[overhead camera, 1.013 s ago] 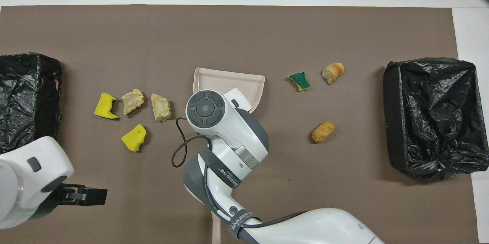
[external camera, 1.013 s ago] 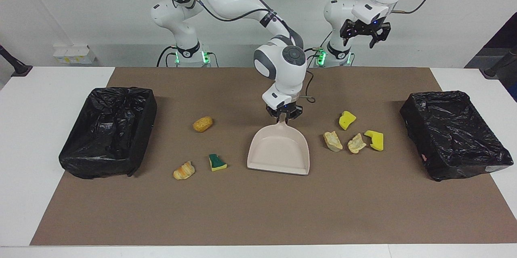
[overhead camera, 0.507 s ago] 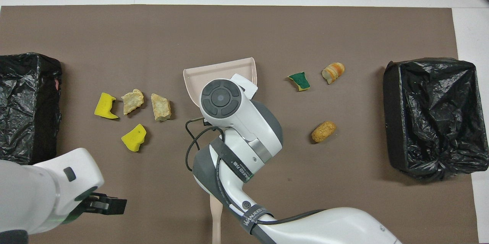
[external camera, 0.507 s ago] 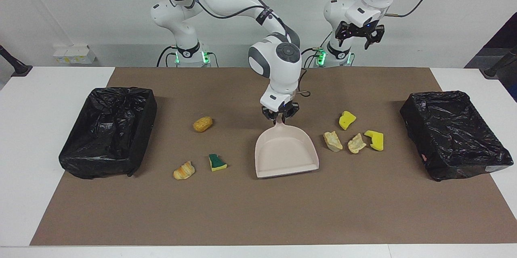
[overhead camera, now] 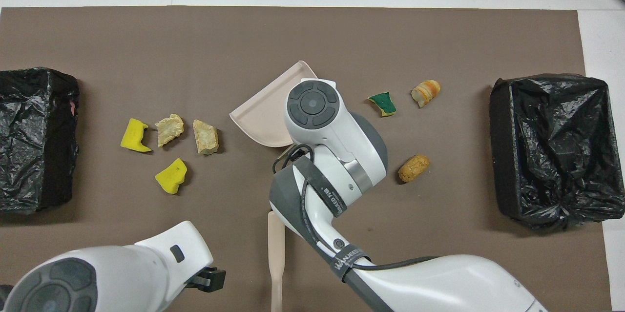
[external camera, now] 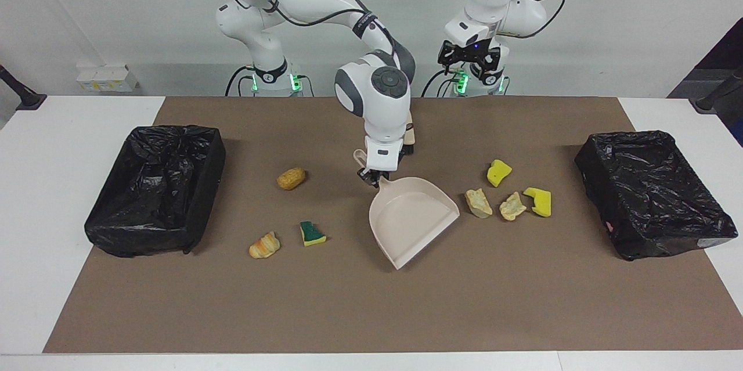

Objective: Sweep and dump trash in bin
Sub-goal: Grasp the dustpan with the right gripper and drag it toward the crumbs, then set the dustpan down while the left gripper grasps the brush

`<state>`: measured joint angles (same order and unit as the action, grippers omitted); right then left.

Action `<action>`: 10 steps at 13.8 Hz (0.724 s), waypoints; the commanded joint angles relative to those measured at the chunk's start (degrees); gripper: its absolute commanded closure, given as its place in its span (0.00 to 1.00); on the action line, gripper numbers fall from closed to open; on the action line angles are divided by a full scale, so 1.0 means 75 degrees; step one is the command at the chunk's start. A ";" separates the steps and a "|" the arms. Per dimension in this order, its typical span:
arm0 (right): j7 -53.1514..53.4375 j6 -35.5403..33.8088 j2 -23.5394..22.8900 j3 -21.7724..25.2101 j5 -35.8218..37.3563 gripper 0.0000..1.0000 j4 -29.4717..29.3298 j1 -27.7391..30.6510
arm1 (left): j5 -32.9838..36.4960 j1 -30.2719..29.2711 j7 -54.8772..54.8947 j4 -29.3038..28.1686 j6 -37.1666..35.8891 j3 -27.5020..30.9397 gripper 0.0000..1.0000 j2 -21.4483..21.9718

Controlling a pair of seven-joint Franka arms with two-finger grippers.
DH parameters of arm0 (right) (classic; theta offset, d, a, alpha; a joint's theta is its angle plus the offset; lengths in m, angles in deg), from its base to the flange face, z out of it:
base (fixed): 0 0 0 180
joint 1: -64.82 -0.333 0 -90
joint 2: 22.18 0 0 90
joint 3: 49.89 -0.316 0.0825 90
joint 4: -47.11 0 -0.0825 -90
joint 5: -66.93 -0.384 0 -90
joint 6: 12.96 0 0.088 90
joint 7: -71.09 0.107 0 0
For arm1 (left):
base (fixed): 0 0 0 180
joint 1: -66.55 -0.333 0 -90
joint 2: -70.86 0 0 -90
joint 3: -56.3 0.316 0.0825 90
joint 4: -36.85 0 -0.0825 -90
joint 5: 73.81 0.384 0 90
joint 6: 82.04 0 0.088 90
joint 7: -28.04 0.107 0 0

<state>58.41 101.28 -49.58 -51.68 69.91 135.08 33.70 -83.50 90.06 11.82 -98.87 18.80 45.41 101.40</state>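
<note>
I should expect black bristles hidden under the stick when I lift it, because the beige stick's broad block [overhead camera: 276, 244] gets narrower and becomes a slim handle [overhead camera: 276, 280].
My right gripper [external camera: 374, 176] is shut on the handle of the beige dustpan [external camera: 412, 217], which rests mid-mat with its mouth angled toward the left arm's end. Close to that mouth lie two tan lumps [external camera: 478, 202] [external camera: 512, 206] and two yellow sponge chunks [external camera: 498, 172] [external camera: 538, 201]. Toward the right arm's end lie an orange lump [external camera: 291, 178], a bread-like lump [external camera: 264, 245] and a green-and-yellow sponge piece [external camera: 312, 233]. In the overhead view the dustpan [overhead camera: 266, 116] is partly covered by the right wrist. My left gripper [external camera: 469, 72] hangs open and empty, high over the mat's edge nearest the robots.
Two bins lined with black bags stand at the mat's ends, one [external camera: 157, 188] at the right arm's end, one [external camera: 653, 191] at the left arm's end. A beige stick [overhead camera: 276, 258] lies on the brown mat [overhead camera: 312, 38] close to the robots.
The right gripper has turned the dustpan so its mouth swings toward the left arm's end. The left arm has swung its raised gripper toward the table's middle.
</note>
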 commanded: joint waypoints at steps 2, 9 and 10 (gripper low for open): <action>-0.2170 -0.0092 0.0126 -0.0078 0.0737 1.00 0.0107 0.0270 | -0.0219 0.1268 -0.1020 -0.1061 0.1339 0.0105 0.00 0.0241; -0.4788 -0.0092 0.0114 -0.0067 0.1044 1.00 0.0165 0.0388 | -0.0219 0.3392 -0.3214 -0.1673 0.3181 0.0058 0.00 -0.1363; -0.4883 -0.0103 0.0125 -0.0067 0.1056 1.00 0.0177 0.0388 | -0.0219 0.3486 -0.3274 -0.1673 0.3427 0.0058 0.00 -0.1620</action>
<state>24.61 101.22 -49.58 -51.62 76.43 135.64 36.04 -84.72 114.11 -10.73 -111.45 40.96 44.97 92.98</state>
